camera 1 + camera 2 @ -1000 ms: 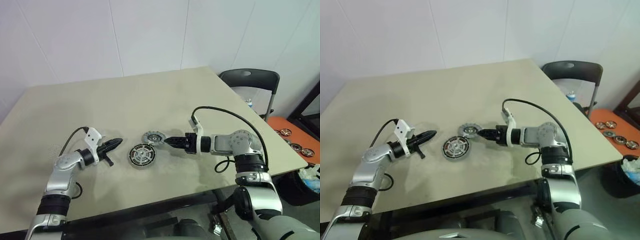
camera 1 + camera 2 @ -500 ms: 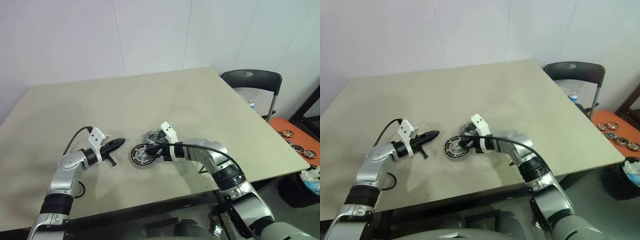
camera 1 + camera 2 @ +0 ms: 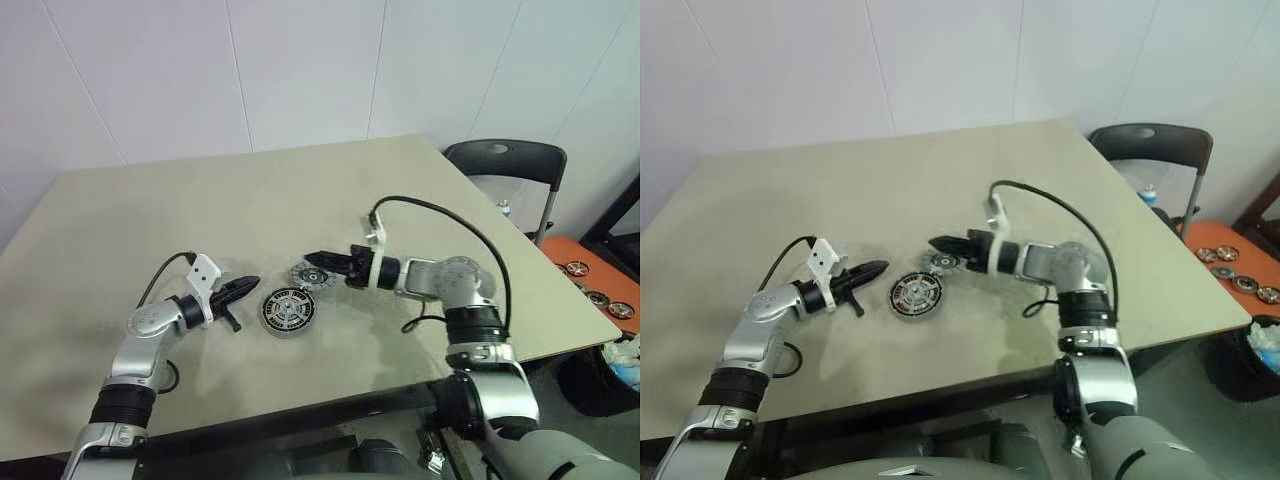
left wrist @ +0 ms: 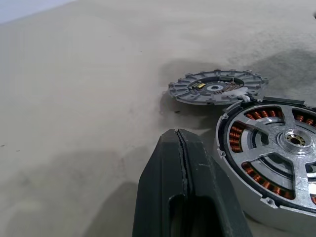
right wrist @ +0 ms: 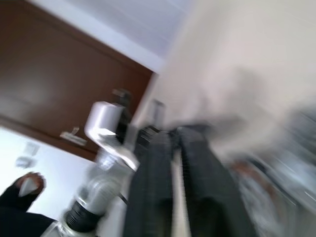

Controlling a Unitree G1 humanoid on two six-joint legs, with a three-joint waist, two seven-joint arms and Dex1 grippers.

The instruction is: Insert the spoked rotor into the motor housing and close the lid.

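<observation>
The lid lies inner side (image 3: 313, 275) up behind the motor housing, so my right gripper should grab the lid's rim (image 3: 333, 287) and turn the lid over onto the motor housing.
The motor housing (image 3: 287, 311) lies flat on the table, copper windings showing around its hub. The spoked rotor (image 4: 258, 153) sits in it, its silvery spokes lying over the windings. Just behind it the lid (image 4: 216, 88), a silver-grey disc with a notched rim, rests on the table, touching or nearly touching the housing's rim. My left gripper (image 3: 250, 285) is shut and empty, its tip a short way left of the housing. My right gripper (image 3: 312, 258) hovers just above the lid, pointing left.
The beige table (image 3: 200, 210) has free room all around the parts. A black chair (image 3: 505, 160) stands past the table's right corner. Beyond it, an orange surface (image 3: 575, 262) holds several more round parts.
The right gripper left its place right of the lid, dipped over the housing, then drew back and rose above the lid. Lid and housing stay put; the left gripper edged right, toward the housing.
</observation>
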